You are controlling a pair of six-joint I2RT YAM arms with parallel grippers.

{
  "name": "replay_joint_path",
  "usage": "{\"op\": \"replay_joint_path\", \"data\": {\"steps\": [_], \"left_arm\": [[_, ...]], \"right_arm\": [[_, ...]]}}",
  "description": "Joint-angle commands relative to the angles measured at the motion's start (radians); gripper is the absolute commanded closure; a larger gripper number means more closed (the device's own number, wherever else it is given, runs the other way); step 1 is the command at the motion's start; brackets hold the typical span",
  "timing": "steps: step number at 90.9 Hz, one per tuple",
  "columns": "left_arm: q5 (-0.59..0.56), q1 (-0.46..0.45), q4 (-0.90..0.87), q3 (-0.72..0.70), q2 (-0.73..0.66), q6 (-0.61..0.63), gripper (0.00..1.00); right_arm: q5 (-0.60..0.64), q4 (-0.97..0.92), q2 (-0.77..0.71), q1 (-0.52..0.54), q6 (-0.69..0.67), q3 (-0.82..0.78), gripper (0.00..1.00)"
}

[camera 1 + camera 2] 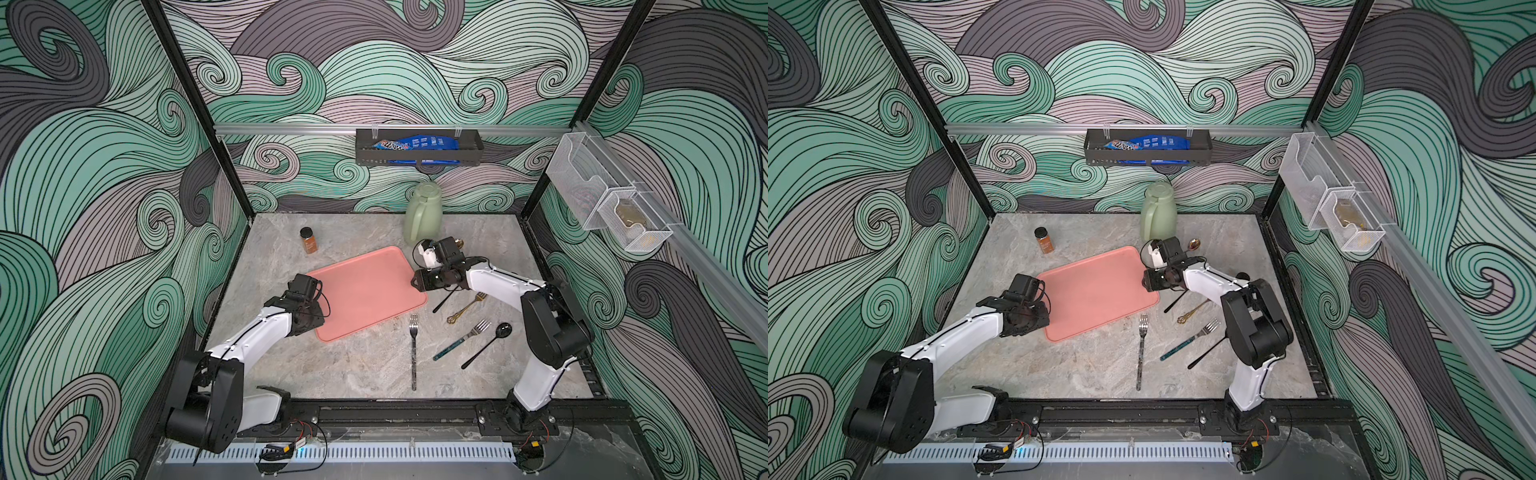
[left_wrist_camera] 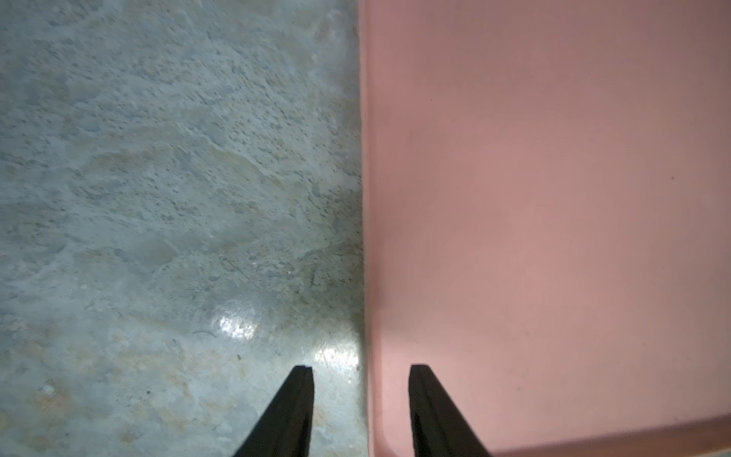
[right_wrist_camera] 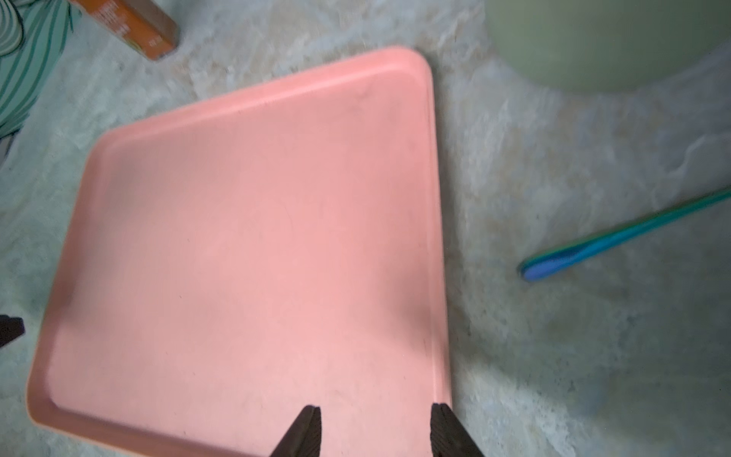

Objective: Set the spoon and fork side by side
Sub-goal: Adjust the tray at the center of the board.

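The pink tray lies crooked, its near edge (image 1: 372, 325) slanting, so next my left gripper takes the tray's rim (image 2: 368, 304) and turns it square before I take the silver fork.
Several utensils lie on the table at front right: a silver fork (image 1: 413, 353) with a dark handle, a teal-handled fork (image 1: 461, 340), a black spoon (image 1: 486, 345) and a gold fork (image 1: 465, 309). My left gripper (image 2: 360, 370) is open and empty, its fingers astride the left rim of the pink tray (image 1: 365, 291). My right gripper (image 3: 375, 409) is open and empty too, hovering over the tray's right edge (image 3: 435, 237). A blurred teal handle (image 3: 625, 233) lies beside the tray in the right wrist view.
A green pitcher (image 1: 424, 212) stands at the back behind my right wrist. A spice jar (image 1: 308, 240) stands at the back left. A black basket (image 1: 419, 151) with a blue packet hangs on the rear rail. Clear plastic bins (image 1: 602, 199) hang on the right wall.
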Motion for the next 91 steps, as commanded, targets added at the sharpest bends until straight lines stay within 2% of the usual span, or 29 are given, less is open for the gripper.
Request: {"op": "replay_joint_path", "data": {"steps": [1, 27, 41, 51, 69, 80, 91], "left_arm": [[-0.006, 0.025, -0.006, 0.011, 0.014, -0.002, 0.58], [0.089, 0.051, 0.061, 0.032, 0.136, 0.03, 0.7], [0.093, 0.051, 0.065, 0.046, 0.175, 0.041, 0.71], [0.097, 0.051, 0.067, 0.054, 0.184, 0.044, 0.71], [0.096, 0.053, 0.067, 0.084, 0.225, 0.047, 0.71], [0.083, 0.054, 0.072, 0.101, 0.245, 0.048, 0.69], [0.081, 0.057, 0.075, 0.128, 0.275, 0.048, 0.69]], "right_arm": [[0.029, -0.049, 0.051, -0.005, -0.059, 0.08, 0.49], [-0.009, -0.067, 0.202, -0.034, -0.089, 0.186, 0.46], [-0.015, -0.08, 0.243, -0.035, -0.103, 0.205, 0.46], [-0.006, -0.104, 0.266, -0.033, -0.105, 0.215, 0.55], [0.033, -0.117, 0.246, -0.022, -0.076, 0.184, 0.86], [0.062, -0.115, 0.218, -0.022, -0.04, 0.136, 0.91], [0.066, -0.097, 0.181, -0.022, -0.004, 0.074, 0.92]]}}
